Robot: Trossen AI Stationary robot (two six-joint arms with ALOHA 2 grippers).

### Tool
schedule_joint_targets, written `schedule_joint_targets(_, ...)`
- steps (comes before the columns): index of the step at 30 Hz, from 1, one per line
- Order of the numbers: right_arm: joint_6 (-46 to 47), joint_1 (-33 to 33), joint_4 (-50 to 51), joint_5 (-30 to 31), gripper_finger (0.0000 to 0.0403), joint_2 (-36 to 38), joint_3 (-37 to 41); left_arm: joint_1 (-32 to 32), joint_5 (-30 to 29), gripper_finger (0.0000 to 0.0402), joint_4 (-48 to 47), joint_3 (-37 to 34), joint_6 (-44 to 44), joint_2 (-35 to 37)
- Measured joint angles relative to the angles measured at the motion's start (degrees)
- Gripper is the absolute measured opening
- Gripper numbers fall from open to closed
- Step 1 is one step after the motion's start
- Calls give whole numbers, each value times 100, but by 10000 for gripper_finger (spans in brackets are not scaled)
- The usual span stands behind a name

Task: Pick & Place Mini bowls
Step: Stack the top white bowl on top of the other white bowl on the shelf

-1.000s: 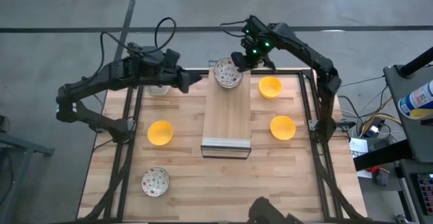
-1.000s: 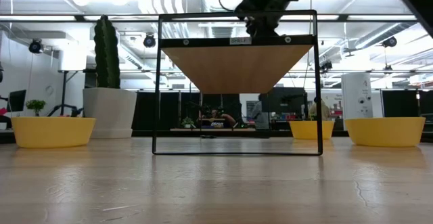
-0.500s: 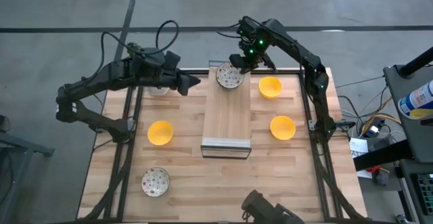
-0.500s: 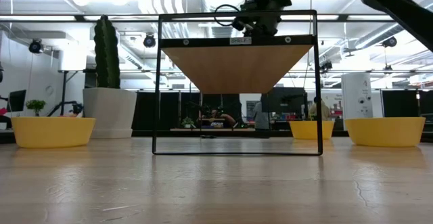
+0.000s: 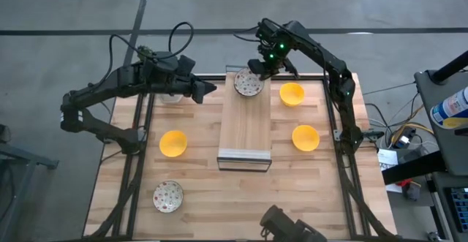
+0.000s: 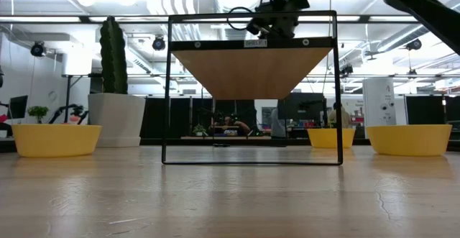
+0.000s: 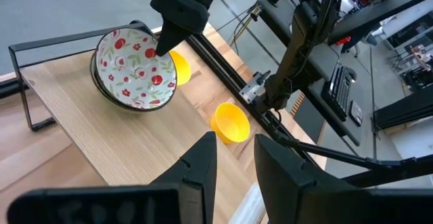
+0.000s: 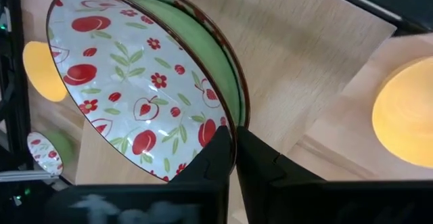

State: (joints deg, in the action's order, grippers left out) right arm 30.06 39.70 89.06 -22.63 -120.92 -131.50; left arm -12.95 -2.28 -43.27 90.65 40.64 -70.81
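Note:
My right gripper is holding the floral bowl (image 8: 139, 82) by its pinched rim (image 8: 222, 100) while the floral bowl leans crooked in the green-walled bowl. Next, my right gripper lets go and sets the floral bowl level before it moves away.
A white floral mini bowl (image 5: 248, 83) sits tilted at the far end of the raised wooden shelf (image 5: 245, 129), nested in a second bowl with a green outer wall (image 8: 203, 55). My right gripper (image 5: 258, 69) is above the shelf's far edge, shut on the floral bowl. My left gripper (image 5: 210, 90) hovers open to the left of the shelf and touches nothing. Three yellow bowls (image 5: 173, 143) (image 5: 292, 93) (image 5: 305, 137) and another floral bowl (image 5: 168, 196) rest on their bases on the table. My right gripper pinches the floral bowl's rim (image 8: 227, 125) between its two fingers, one finger inside the bowl and one outside. It comes from above and from the far side, slanting down. The bowl is tilted, its underside lying in the green-walled bowl on the shelf (image 7: 139, 105).
The shelf stands on a black wire frame (image 6: 167, 94) in the middle of the table. A white planter with a cactus (image 6: 115, 116) stands at the far left, beneath my left arm. Black rails (image 5: 338, 125) run along the table's left and right sides.
My right gripper has moved down a little and toward the near edge with the floral bowl, bringing it onto the shelf's far end, and has then kept still. Its fingers have stayed shut.

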Motion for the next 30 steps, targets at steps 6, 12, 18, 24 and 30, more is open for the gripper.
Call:
schedule_joint_targets(6,-32,-4,-97,-29,68,0,-90,0,-2,92,0,0,2,0)
schedule_joint_targets(12,-32,-4,-54,-50,111,11,-237,0,-3,92,-42,0,2,-1)
schedule_joint_targets(18,-156,-42,60,-5,123,169,-348,-4,-9,92,-698,-14,7,-4)
schedule_joint_targets(24,-198,-135,-128,158,111,363,-350,-4,-12,92,-977,-201,166,-9)
schedule_joint_targets(30,-304,-173,-118,157,67,330,-326,0,-11,92,-935,-364,302,-9)
